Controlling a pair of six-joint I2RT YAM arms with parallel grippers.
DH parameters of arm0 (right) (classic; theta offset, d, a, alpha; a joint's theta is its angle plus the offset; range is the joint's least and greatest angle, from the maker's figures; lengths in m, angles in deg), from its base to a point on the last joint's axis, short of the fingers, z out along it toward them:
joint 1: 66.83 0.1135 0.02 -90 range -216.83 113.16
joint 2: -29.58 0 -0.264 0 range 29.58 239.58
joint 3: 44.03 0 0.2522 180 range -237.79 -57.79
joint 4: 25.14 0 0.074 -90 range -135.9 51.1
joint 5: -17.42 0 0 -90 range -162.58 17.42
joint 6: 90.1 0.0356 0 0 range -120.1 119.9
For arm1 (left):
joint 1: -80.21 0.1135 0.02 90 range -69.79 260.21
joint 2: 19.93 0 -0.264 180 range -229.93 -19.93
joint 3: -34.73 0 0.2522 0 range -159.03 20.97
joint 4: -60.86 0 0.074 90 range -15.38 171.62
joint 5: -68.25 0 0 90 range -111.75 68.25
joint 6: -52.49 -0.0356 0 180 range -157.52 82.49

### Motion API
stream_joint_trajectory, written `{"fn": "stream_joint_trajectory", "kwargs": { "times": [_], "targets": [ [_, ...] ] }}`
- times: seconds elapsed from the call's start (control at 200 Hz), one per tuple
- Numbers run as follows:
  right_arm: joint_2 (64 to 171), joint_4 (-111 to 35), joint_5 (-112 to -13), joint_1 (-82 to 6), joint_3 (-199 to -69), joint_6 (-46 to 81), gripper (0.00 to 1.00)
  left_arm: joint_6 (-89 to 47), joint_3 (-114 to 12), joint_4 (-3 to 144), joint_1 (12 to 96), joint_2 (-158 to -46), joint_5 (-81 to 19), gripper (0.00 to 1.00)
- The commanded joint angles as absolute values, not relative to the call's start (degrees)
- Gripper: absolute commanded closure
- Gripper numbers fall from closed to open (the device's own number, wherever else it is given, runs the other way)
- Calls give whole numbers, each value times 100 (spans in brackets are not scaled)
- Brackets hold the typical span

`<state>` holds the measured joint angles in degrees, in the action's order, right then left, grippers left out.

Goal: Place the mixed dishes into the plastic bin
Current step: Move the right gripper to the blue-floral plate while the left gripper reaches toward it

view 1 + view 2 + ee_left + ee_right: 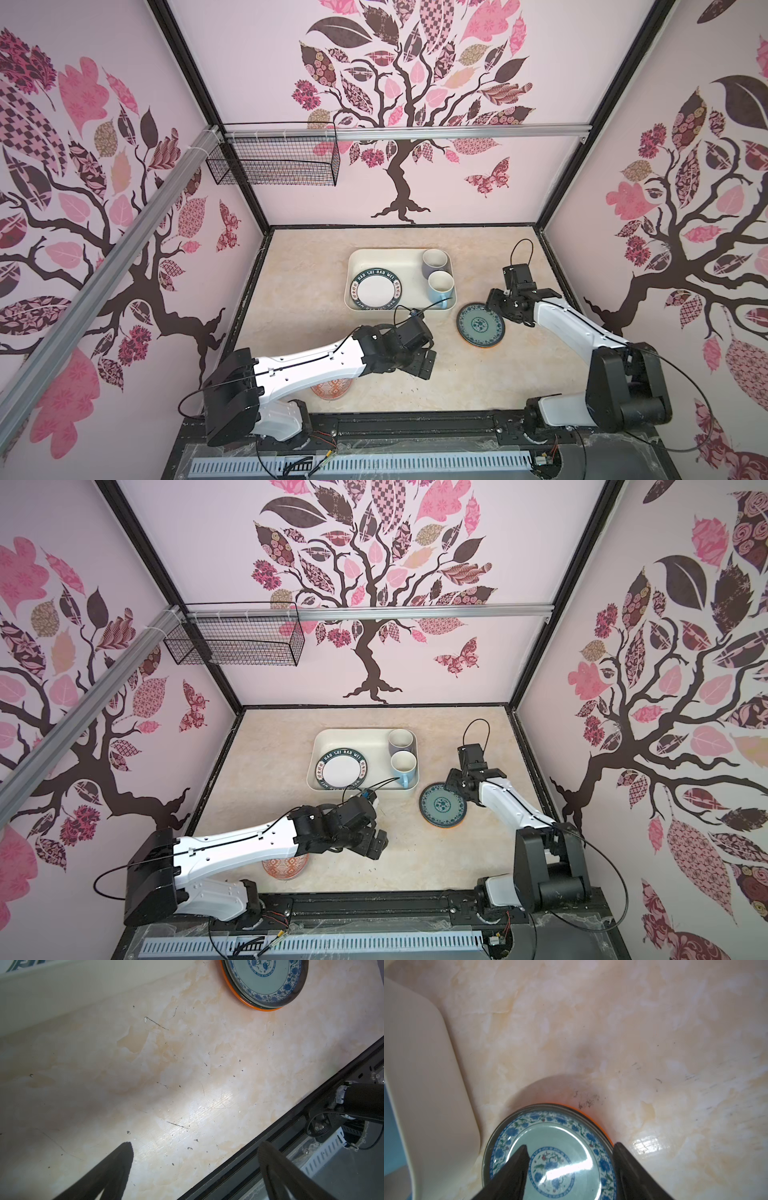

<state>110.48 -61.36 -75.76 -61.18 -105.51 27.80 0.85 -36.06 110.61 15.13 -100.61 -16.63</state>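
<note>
I should pull the teal plate's stack toward the front rail with my right gripper before I lift the teal plate, because the stack is close beside the plastic bin.
The cream plastic bin [361,257] [328,735] holds the white plate with white lettering on its dark green rim, a lavender mug [436,262] and a light-blue mug [441,289]. To its right the teal patterned plate [481,324] [560,1136] lies stacked on an orange plate [591,1114] [245,1002]. My right gripper [496,309] [571,1145] is open at that stack's far rim, one finger over the teal plate and one outside it. My left gripper [428,365] [196,1144] hangs open and empty over bare table. The orange-patterned bowl [330,390] [284,868] peeks out under the left arm.
A black wire basket [274,160] hangs from the rail on the back wall. A black frame rail [415,419] borders the table's front edge, close to the left gripper. Patterned walls close in both sides.
</note>
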Motion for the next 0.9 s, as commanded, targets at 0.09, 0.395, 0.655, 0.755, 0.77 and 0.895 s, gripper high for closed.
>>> {"fn": "stream_joint_trajectory", "kwargs": {
  "times": [0.09,0.395,0.655,0.755,0.77,0.895],
  "targets": [
    [11834,-5765,-7202,-6658,-10953,2843,33,146,-3737,10934,1498,-9999,-1346,2],
    [12574,-5693,-6580,-6895,-11033,2846,35,60,-3539,10868,1595,-9959,-1253,2],
    [12484,-5612,-6089,-6646,-10576,2958,37,175,-3019,10507,1776,-9750,-1475,2],
    [12303,-5653,-5909,-6333,-10317,3035,37,203,-2836,10444,1824,-9641,-1489,2],
    [12258,-5663,-5918,-6279,-10271,3061,37,210,-2807,10443,1829,-9620,-1501,2],
    [11759,-5635,-5847,-5768,-9871,3330,37,298,-2540,10401,1834,-9412,-1510,2]
  ]
}}
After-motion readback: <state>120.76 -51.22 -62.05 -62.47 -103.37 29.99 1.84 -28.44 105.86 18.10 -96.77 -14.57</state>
